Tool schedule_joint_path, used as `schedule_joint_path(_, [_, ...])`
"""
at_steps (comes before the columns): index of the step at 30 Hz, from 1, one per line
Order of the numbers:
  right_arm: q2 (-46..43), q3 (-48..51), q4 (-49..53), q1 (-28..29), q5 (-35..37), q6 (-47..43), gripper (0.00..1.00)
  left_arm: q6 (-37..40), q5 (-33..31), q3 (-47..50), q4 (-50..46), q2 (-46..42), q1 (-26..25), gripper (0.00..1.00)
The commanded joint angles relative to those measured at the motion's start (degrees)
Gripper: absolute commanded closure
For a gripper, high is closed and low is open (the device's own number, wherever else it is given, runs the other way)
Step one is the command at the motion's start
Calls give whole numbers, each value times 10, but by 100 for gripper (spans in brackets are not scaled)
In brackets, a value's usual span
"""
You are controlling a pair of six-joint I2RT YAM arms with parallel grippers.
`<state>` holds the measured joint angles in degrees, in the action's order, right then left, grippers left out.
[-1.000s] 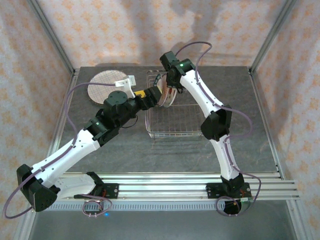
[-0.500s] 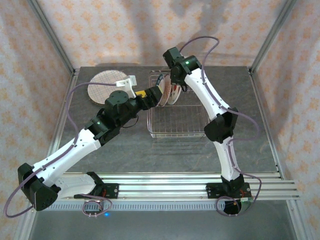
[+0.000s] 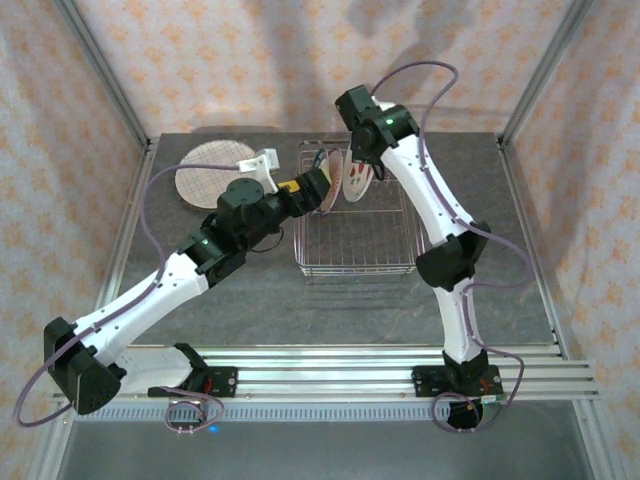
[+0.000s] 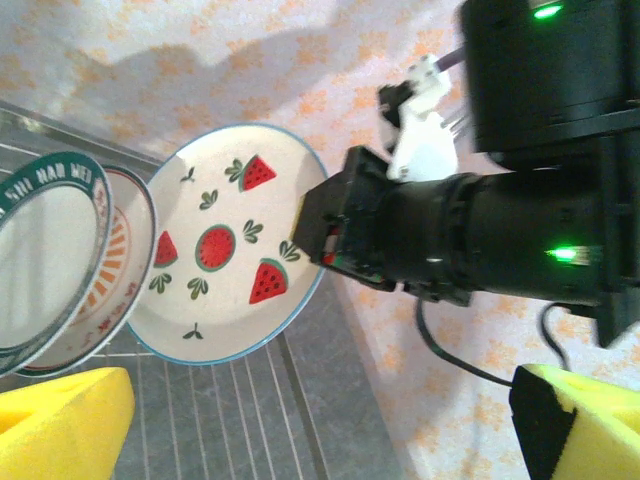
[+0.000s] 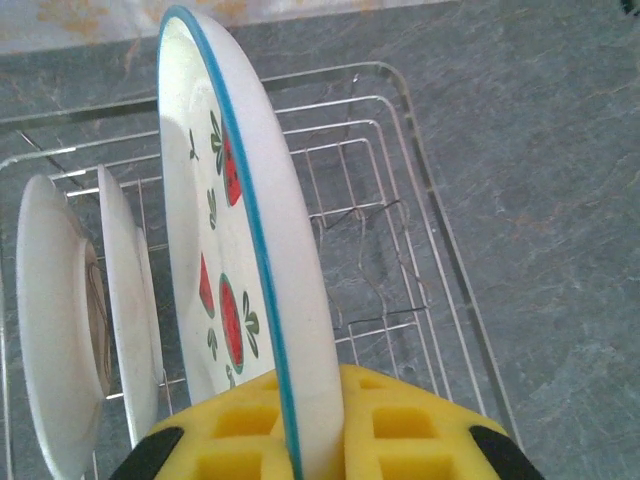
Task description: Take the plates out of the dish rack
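The robot's right gripper holds the watermelon plate (image 4: pixel 290 215) by one side, so the left gripper should keep moving open toward the plate's free edge (image 4: pixel 192 362) until its fingers straddle it.
My right gripper (image 5: pixel 315 440) is shut on the rim of a white plate with watermelon slices and a blue edge (image 5: pixel 250 250), held upright above the dish rack (image 3: pixel 350 245). In the left wrist view that plate (image 4: pixel 225 245) faces me. Two more plates stand in the rack beside it: one with a green lettered rim (image 4: pixel 50 260) and one with an orange-red rim (image 4: pixel 120 285). My left gripper (image 4: pixel 320 430) is open at the rack's left side, its yellow fingers (image 4: pixel 60 425) wide apart with nothing between them. A cream-white plaid plate (image 3: pixel 205 172) lies flat on the table, back left.
The rack's wire floor (image 5: pixel 400 200) under the lifted plate is bare on its near half. Grey tabletop (image 3: pixel 250 300) lies open in front of the rack and to its right. Patterned curtain walls and metal frame posts (image 3: pixel 530 80) close in the back and sides.
My right arm has raised the watermelon plate up and to the right, away from the other plates in the rack. My left arm has edged a little forward toward the rack, still open.
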<state>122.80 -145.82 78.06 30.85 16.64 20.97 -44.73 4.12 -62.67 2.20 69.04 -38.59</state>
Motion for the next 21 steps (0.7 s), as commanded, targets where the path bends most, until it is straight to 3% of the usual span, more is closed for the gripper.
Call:
schedule_joint_path(1, [-79, -26, -7, -15, 38, 6, 100, -33, 20, -33, 34, 27, -8, 3])
schedule_joint_path(4, [-104, -26, 0, -27, 31, 7, 100, -59, 34, -55, 38, 58, -10, 3])
schedule_joint_path(14, [-191, -7, -4, -84, -39, 44, 100, -266, 76, -126, 131, 204, -20, 4])
schedule_joint_path(21, [-238, 14, -13, -126, -101, 78, 100, -322, 111, -239, 148, 318, -31, 6])
